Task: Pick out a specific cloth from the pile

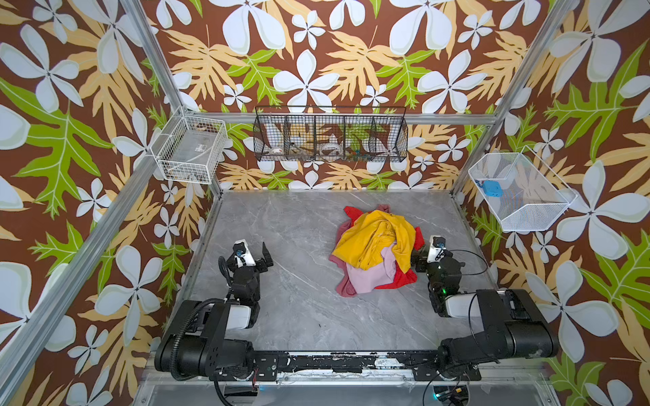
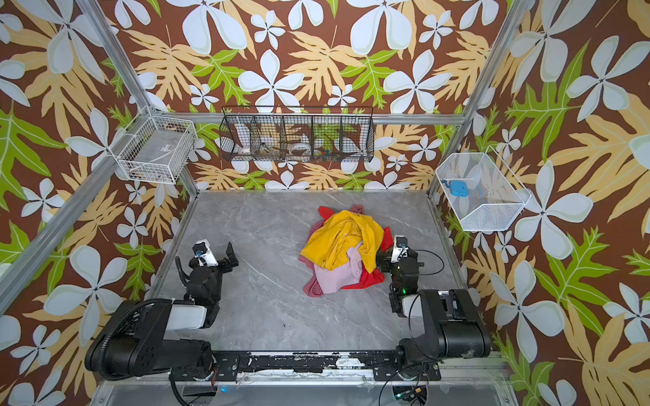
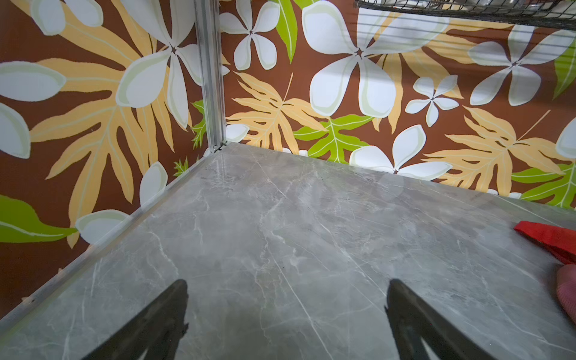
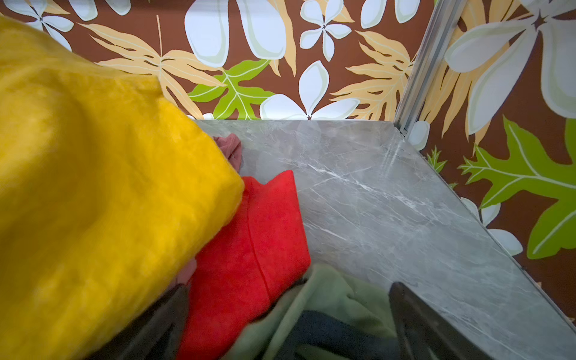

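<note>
I should brace my open left gripper against the yellow garment [image 1: 347, 245] while my right gripper pulls the red cloth, because the yellow garment lies over the red cloth [image 1: 415, 243].
The pile [image 1: 374, 246] lies on the right half of the table in both top views, with mustard yellow on top and pale lilac-pink and dusty rose below. The red cloth [image 1: 403, 277] [image 2: 369, 278] peeks out at the pile's near right, right and far edges. My right gripper [image 1: 416, 258] [image 4: 288, 290] is open and pushed against the pile's right side. Red cloth [image 4: 249, 249] and olive green fabric [image 4: 336, 293] lie between its fingers, and the yellow garment [image 4: 93, 187] lies beside one finger. My left gripper [image 1: 258, 256] [image 3: 286, 290] stands open over bare table, well left of the pile.
The grey marble table [image 1: 299, 281] is walled on three sides behind aluminium posts. A white wire basket [image 1: 191, 149], a black wire basket [image 1: 330, 135] and a white mesh basket [image 1: 520, 191] hang on the walls. A red corner [image 3: 554, 238] shows at the left wrist view's edge.
</note>
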### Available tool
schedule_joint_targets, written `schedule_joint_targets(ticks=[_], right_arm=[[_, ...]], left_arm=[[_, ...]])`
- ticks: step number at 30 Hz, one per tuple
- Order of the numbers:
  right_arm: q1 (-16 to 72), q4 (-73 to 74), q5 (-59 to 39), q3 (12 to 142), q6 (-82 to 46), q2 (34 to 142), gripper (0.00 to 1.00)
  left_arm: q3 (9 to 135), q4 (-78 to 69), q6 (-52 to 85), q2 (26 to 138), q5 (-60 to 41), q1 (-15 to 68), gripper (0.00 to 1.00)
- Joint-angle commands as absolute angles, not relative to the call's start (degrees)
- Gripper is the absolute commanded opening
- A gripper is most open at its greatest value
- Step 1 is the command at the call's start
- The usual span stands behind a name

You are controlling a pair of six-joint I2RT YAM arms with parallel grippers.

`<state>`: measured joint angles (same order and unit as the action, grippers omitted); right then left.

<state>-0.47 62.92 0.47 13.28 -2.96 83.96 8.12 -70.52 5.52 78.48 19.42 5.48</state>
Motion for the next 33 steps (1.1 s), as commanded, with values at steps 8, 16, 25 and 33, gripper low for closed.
schedule_joint_targets(ticks=[8,16,25,33], right_arm=[[-0.5,64.0,0.8,13.2,-3.2,83.8,1.00],[-0.5,64.1,0.7,13.2,-3.3,83.8,1.00],[-2.6,48.6,2.1,18.0,-7.5,76.1,1.00],[-9.7,19.7,-3.3,23.6,-19.8,66.4,0.98]], left_arm=[[8.3,-72.6,5.1,78.6,19.5,5.5,1.00],[8.3,-72.6,5.0,78.6,19.4,5.5,1.00],[16.5,-49.9,9.3,71.1,26.7,5.5,1.00],[26.5,-22.0,20.1,61.2,26.4,7.4,1.00]])
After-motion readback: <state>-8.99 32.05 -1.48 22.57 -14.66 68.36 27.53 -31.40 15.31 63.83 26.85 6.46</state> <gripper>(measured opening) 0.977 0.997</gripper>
